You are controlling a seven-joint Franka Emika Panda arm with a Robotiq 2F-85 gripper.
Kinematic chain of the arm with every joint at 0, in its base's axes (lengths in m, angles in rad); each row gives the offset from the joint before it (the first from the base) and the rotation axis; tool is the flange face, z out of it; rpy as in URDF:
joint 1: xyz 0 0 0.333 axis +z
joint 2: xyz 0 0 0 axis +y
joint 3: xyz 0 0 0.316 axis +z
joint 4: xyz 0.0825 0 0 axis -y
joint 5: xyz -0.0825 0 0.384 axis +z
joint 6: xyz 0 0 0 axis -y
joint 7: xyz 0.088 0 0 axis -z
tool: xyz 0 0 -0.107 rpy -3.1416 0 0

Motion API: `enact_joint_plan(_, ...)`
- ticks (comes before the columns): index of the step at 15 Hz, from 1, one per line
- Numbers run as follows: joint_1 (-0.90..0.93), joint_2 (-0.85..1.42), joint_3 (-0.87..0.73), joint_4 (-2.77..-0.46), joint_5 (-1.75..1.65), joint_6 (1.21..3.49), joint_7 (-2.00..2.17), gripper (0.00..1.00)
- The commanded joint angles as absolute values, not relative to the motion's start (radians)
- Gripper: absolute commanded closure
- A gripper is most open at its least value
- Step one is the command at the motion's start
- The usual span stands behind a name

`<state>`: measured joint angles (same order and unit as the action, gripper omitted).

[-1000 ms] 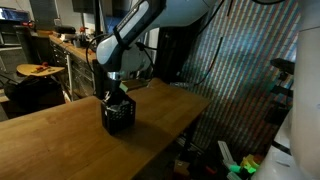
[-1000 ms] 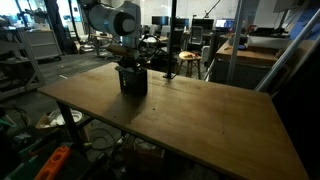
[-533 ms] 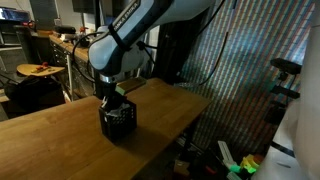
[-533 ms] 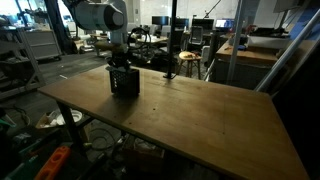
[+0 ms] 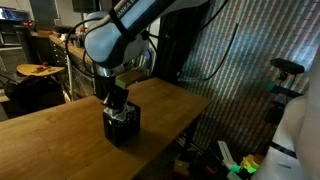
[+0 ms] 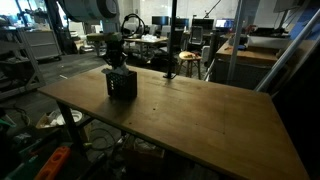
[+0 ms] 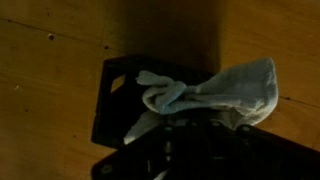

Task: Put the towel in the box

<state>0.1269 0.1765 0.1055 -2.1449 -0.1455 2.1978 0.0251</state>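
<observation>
The towel's spread end (image 7: 260,88) hangs beyond the box's rim, so my gripper should stay shut, rise clear of the towel, and then come back down to press it into the box (image 7: 122,106).
A white towel (image 7: 232,88) lies bunched by my shut gripper (image 7: 195,126) in the wrist view, in the open top of a black box (image 7: 112,100); its right end spreads past the box's rim. The fingers themselves are dark and hard to make out. In both exterior views the gripper (image 5: 118,102) (image 6: 115,68) points straight down just above the box (image 5: 123,128) (image 6: 121,86), which stands on the wooden table (image 5: 50,140). The towel shows at the box's top in both exterior views.
The wooden table (image 6: 200,120) stretches wide around the box, with its edge close behind the box in an exterior view. A round stool (image 5: 38,70), benches and lab clutter stand beyond the table. A patterned curtain (image 5: 245,70) hangs by the table's end.
The gripper and the box have shifted together a little across the table. The arm's elbow has swung over, and the gripper now stands slightly higher over the box.
</observation>
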Motion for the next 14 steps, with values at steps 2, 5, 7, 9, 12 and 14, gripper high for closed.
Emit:
enact_joint_plan(2,0.136,0.108,0.104,-2.181,-0.178,2.175,0.059,0.97)
enact_joint_plan(5,0.134,0.095,0.101,-2.152,-0.195,2.151,0.052,0.97)
enact_joint_plan(7,0.134,0.080,0.097,-2.104,-0.244,2.106,0.045,0.97)
enact_joint_plan(9,0.135,0.071,0.098,-2.039,-0.308,2.051,0.036,0.97)
enact_joint_plan(12,0.136,0.071,0.105,-1.948,-0.383,1.992,0.019,0.97)
enact_joint_plan(14,0.136,0.087,0.109,-1.899,-0.416,1.980,0.013,0.97)
